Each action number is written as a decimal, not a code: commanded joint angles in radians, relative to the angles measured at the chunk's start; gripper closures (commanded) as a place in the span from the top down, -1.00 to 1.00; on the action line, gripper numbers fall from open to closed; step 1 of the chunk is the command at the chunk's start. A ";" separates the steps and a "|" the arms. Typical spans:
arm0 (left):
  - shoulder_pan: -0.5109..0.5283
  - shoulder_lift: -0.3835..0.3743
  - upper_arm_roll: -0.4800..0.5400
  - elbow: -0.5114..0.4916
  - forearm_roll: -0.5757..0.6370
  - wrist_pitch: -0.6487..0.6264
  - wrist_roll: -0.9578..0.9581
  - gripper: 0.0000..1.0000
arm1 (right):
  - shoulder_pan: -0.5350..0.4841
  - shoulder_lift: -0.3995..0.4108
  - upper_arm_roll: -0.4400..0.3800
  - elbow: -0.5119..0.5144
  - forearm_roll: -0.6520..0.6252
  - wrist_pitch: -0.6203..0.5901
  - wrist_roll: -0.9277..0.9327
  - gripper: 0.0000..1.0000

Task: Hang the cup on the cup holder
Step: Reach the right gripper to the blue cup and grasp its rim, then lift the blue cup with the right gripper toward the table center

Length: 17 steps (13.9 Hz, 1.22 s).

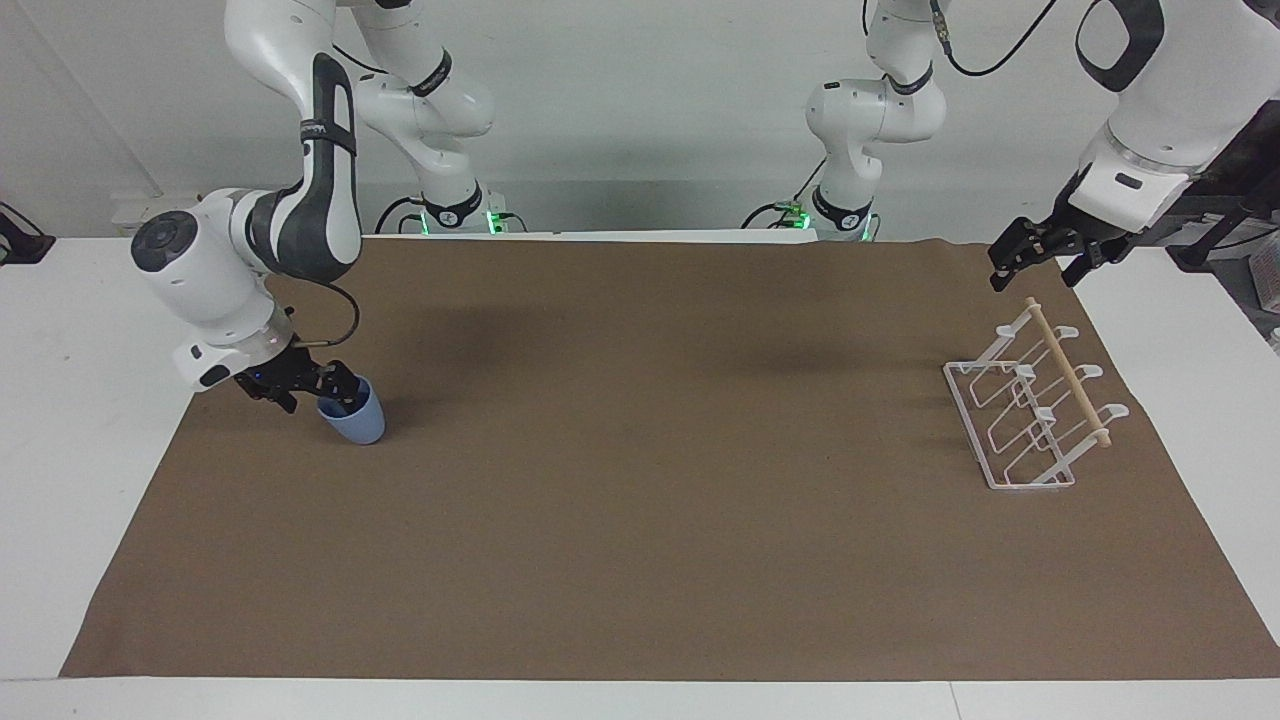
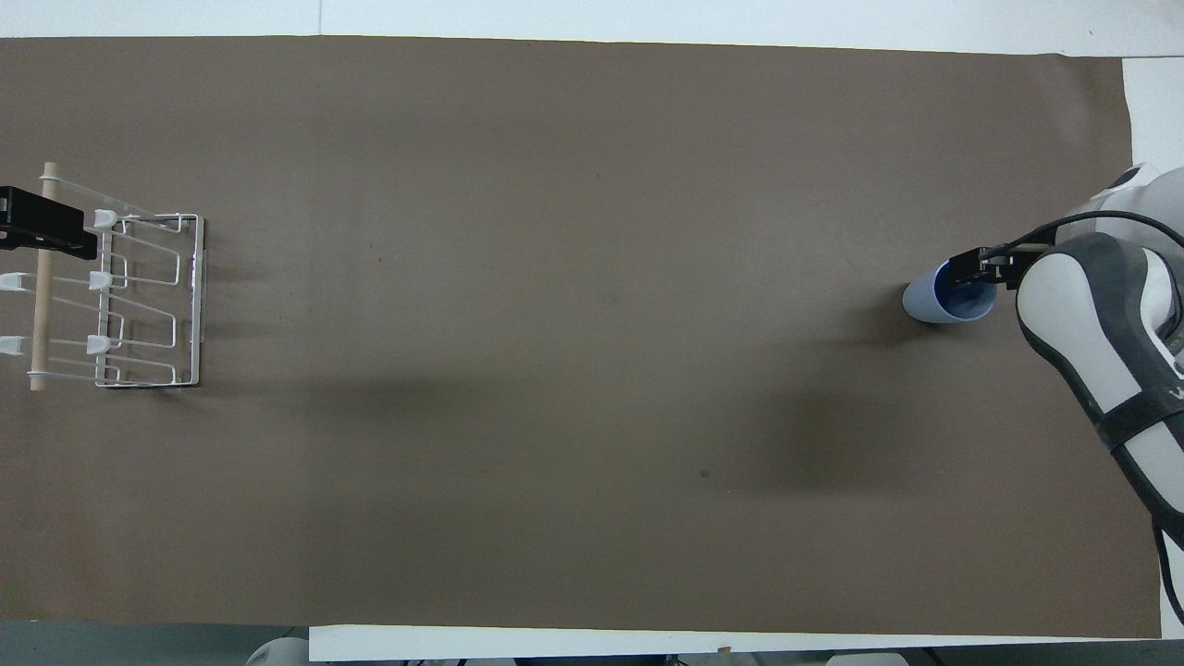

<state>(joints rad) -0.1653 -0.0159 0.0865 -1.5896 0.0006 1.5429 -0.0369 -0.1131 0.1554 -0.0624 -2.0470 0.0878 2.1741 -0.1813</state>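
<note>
The light-blue cup's opening (image 2: 928, 298) shows only the plain inside (image 2: 968, 301), so I should expect the cup to be empty when I tilt it sideways.
The light-blue cup (image 1: 360, 426) stands upright on the brown mat toward the right arm's end of the table; it also shows in the overhead view (image 2: 925, 302). My right gripper (image 1: 312, 392) is down at the cup's rim, open, with one finger inside the cup and the other outside it. In the overhead view the right gripper (image 2: 983, 268) is partly hidden under its own arm. The white wire cup holder (image 1: 1030, 412) with its wooden dowel stands toward the left arm's end (image 2: 139, 305). My left gripper (image 1: 1036, 262) waits open, raised over the holder (image 2: 42, 229).
The brown mat (image 1: 640, 520) covers most of the white table (image 1: 80, 400). Nothing else stands on it between the cup and the holder.
</note>
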 commanded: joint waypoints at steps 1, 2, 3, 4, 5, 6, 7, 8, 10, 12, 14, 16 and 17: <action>0.000 -0.015 -0.002 -0.010 -0.010 -0.007 -0.004 1.00 | -0.007 0.013 0.003 -0.024 0.021 0.045 -0.105 0.08; 0.000 -0.015 -0.004 -0.010 -0.010 -0.007 -0.004 1.00 | -0.007 0.021 0.003 -0.022 0.021 0.053 -0.127 -0.23; 0.000 -0.015 -0.004 -0.010 -0.010 -0.007 -0.004 1.00 | -0.007 0.029 0.003 -0.018 0.020 0.053 -0.129 -0.47; 0.000 -0.015 -0.004 -0.010 -0.010 -0.007 -0.004 1.00 | -0.007 0.033 0.003 -0.013 0.017 0.053 -0.130 -0.70; 0.000 -0.015 -0.004 -0.010 -0.010 -0.007 -0.004 1.00 | -0.005 0.039 0.003 -0.012 0.015 0.053 -0.130 -0.91; -0.002 -0.015 -0.004 -0.010 -0.010 -0.009 -0.003 1.00 | -0.002 0.041 0.003 -0.009 0.012 0.046 -0.130 -0.98; -0.002 -0.015 -0.005 -0.009 -0.010 -0.007 -0.004 1.00 | -0.002 0.042 0.003 0.010 0.012 0.033 -0.135 -1.00; -0.002 -0.015 -0.004 -0.009 -0.010 -0.006 -0.004 1.00 | -0.002 0.044 0.003 0.031 0.012 -0.002 -0.145 -1.00; -0.002 -0.015 -0.005 -0.010 -0.010 -0.007 -0.004 1.00 | -0.005 0.055 0.006 0.117 0.015 -0.130 -0.155 -1.00; -0.002 -0.015 -0.008 -0.010 -0.010 -0.009 -0.006 1.00 | 0.006 0.030 0.019 0.198 0.027 -0.255 -0.150 -1.00; 0.006 -0.015 -0.005 -0.012 -0.010 -0.010 -0.006 1.00 | 0.016 -0.008 0.079 0.255 0.096 -0.344 -0.121 -1.00; 0.004 -0.022 0.001 -0.009 -0.010 -0.036 -0.014 1.00 | 0.018 -0.011 0.096 0.293 0.255 -0.428 -0.034 -1.00; 0.000 -0.035 -0.004 -0.012 -0.010 -0.065 -0.018 1.00 | 0.016 -0.011 0.096 0.297 0.373 -0.463 -0.023 -1.00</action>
<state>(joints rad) -0.1636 -0.0175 0.0869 -1.5898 0.0006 1.5245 -0.0372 -0.0814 0.1388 0.0277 -1.7695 0.3195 1.7671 -0.2280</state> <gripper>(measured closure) 0.000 0.960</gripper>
